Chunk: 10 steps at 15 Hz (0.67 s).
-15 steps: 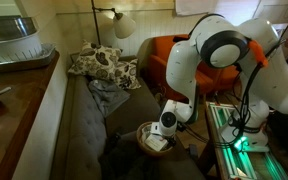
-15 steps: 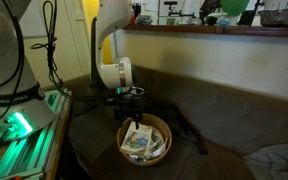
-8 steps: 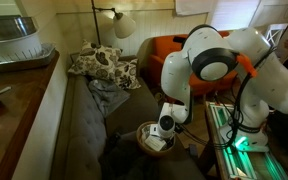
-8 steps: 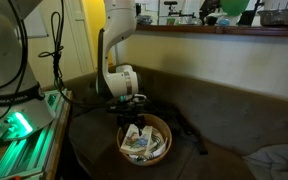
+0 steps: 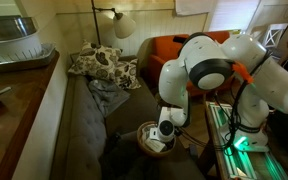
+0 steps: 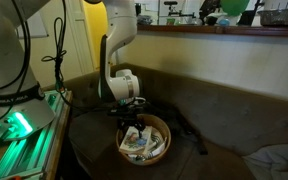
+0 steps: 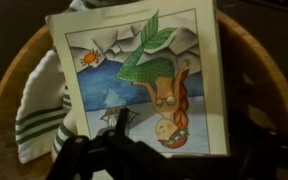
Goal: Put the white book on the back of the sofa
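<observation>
I expect the white book to come out alone when I lift it, because the striped white cloth lies under it and the book's cover is clear.
The white book, with a blue-green mermaid picture on its cover, lies in a round wooden bowl on a striped white cloth. It also shows in an exterior view. My gripper is open and low over the book. One finger is above the cover and the other is past the book's right edge. Both exterior views show the gripper dipping into the bowl on the sofa seat. The back of the sofa is a dark grey-brown band.
A brown wooden counter runs along the sofa back. Patterned cushions and a grey blanket lie on the seat. An orange armchair and a lamp stand behind. A green-lit rack stands beside the robot.
The arm has bent further down and the gripper has dropped from above the bowl down into it, close to the book.
</observation>
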Tool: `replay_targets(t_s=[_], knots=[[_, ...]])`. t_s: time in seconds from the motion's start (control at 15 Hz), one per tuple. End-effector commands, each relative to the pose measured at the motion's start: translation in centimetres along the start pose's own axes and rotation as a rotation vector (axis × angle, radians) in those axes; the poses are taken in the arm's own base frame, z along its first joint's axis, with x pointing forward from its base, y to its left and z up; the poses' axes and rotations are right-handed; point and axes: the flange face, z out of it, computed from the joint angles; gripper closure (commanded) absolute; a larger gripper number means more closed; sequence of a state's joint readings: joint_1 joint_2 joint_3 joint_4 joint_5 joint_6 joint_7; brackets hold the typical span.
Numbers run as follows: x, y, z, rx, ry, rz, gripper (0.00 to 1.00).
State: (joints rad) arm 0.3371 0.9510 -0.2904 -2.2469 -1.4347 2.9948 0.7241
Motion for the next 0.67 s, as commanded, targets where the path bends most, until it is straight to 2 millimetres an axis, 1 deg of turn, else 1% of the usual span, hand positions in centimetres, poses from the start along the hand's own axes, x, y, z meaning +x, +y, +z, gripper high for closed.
replay_targets(t_s=[0.0,0.13,0.2,0.33,0.6], knots=[[0.4,-0.2,0.6,-0.022,0.011,-0.012,0.00],[0.0,0.2,-0.1,-0.049,0.005,0.010,0.00],[-0.5,0.5,-1.1,-0.082,0.004,0.030,0.00],[-1.3,1.1,-2.3,-0.144,0.003,0.066,0.00],[-2.5,2.0,-3.5,-0.221,0.012,0.135,0.00]])
